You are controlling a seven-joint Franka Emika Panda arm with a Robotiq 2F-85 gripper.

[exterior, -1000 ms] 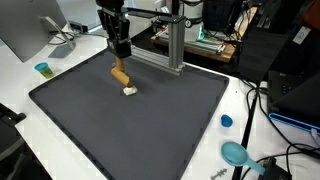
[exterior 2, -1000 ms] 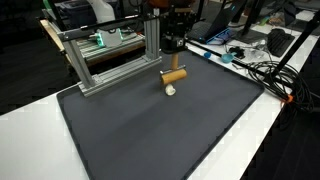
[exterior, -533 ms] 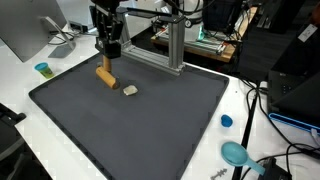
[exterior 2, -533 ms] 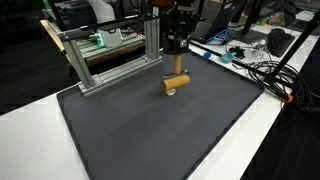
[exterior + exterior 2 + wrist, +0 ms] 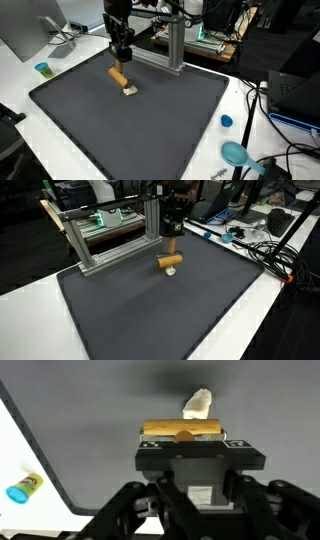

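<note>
My gripper needs to turn back, as the tan wooden mallet point(image 5: 118, 77) is hanging off to one side of the cream lump, and move the mallet over the lump.
My gripper point(image 5: 121, 55) point(image 5: 172, 230) hangs over the back of the dark grey mat point(image 5: 150, 125) point(image 5: 150, 310), shut on a tan wooden roller point(image 5: 117, 76) point(image 5: 170, 261). In the wrist view the roller's barrel lies crosswise in front of the gripper point(image 5: 183, 440), which holds the handle. A small cream lump point(image 5: 130, 91) point(image 5: 171, 272) point(image 5: 197, 403) lies on the mat just beyond the roller's lower end. Whether roller and lump touch, I cannot tell.
An aluminium frame point(image 5: 172, 45) point(image 5: 110, 240) stands at the mat's back edge, close behind the gripper. On the white table around the mat lie a small teal cup point(image 5: 42, 69) point(image 5: 22, 488), a blue cap point(image 5: 226, 121), a teal scoop point(image 5: 236, 153) and cables point(image 5: 262, 252).
The gripper swung the roller sideways away from the cream lump half a second ago and has brought it back beside the lump. The lump has stayed put.
</note>
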